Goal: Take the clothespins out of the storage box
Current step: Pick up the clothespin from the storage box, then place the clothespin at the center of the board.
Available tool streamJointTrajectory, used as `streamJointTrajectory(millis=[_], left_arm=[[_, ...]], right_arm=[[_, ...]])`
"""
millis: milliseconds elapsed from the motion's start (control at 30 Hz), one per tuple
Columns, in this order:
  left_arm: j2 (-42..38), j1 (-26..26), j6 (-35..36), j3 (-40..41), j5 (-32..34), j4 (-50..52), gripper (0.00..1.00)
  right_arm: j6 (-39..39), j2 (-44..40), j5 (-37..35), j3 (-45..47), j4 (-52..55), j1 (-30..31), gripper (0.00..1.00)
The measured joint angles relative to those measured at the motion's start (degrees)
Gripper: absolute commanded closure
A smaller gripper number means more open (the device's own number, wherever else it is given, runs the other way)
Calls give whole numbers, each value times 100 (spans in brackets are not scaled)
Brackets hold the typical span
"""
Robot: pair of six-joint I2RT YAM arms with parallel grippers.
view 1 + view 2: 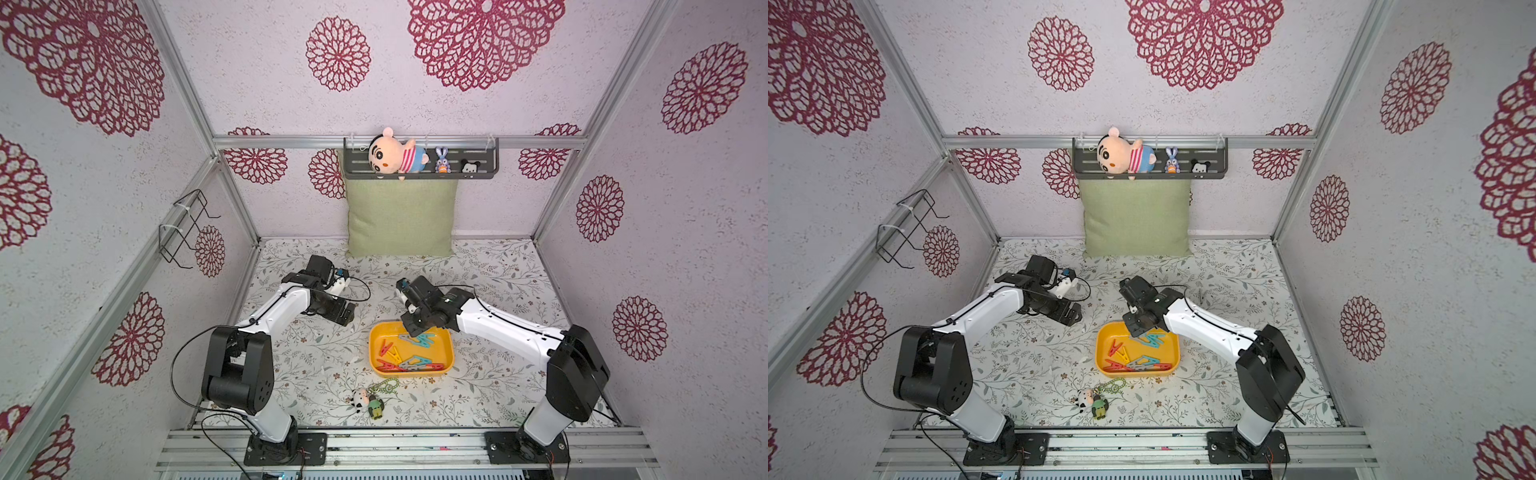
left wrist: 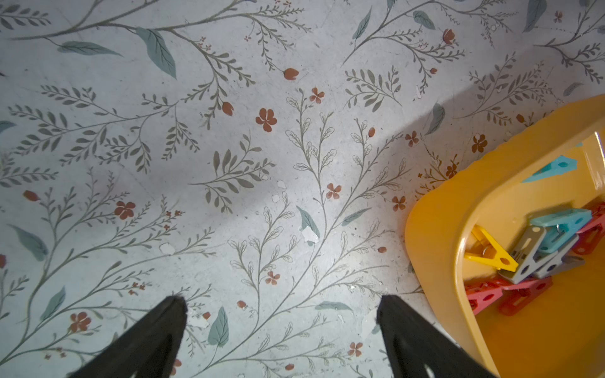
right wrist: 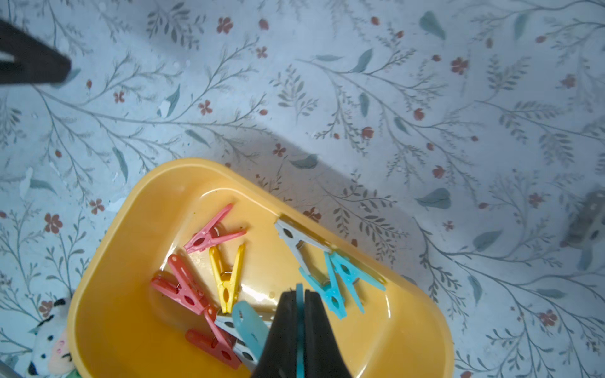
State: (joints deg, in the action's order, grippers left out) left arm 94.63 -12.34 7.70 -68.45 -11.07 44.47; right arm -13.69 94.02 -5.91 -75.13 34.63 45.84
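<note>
My right gripper's fingers hold only the teal-blue clothespin [image 3: 250,324]. I should keep carrying it until it hangs above the open cloth [image 1: 1213,298] by the grey piece, and then let it go.
The yellow storage box [image 1: 376,332] [image 1: 1100,334] sits on the floral cloth between the arms. Several clothespins [image 1: 409,363] [image 1: 1138,362] lie inside it, in red, yellow, teal-blue and grey. In the right wrist view a yellow clothespin [image 3: 226,281] lies beside red ones, and a teal pair [image 3: 340,281] rests against the far wall. My right gripper [image 3: 299,293] [image 1: 415,332] is raised above the box, shut on a teal-blue clothespin [image 3: 300,327] seen edge-on between its fingers. My left gripper [image 2: 281,302] [image 1: 351,316] stands open over bare cloth left of the box wall [image 2: 435,235], holding nothing.
A plush keychain [image 1: 368,401] with a green chain lies just in front of the box. A green pillow [image 1: 401,216] leans on the back wall under a dark shelf [image 1: 482,166] of toys. A blurred grey piece [image 3: 589,222] lies on the cloth beyond the box.
</note>
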Motion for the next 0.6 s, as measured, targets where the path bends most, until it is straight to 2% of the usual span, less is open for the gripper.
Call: streamJointTrajectory(millis=[267, 600], left_arm=[[0, 0, -26, 0, -2, -2, 1], [0, 0, -44, 0, -4, 0, 1]], right_arm=[[-131, -577, -282, 238, 107, -1390, 100], [55, -42, -579, 273, 63, -3091, 100]])
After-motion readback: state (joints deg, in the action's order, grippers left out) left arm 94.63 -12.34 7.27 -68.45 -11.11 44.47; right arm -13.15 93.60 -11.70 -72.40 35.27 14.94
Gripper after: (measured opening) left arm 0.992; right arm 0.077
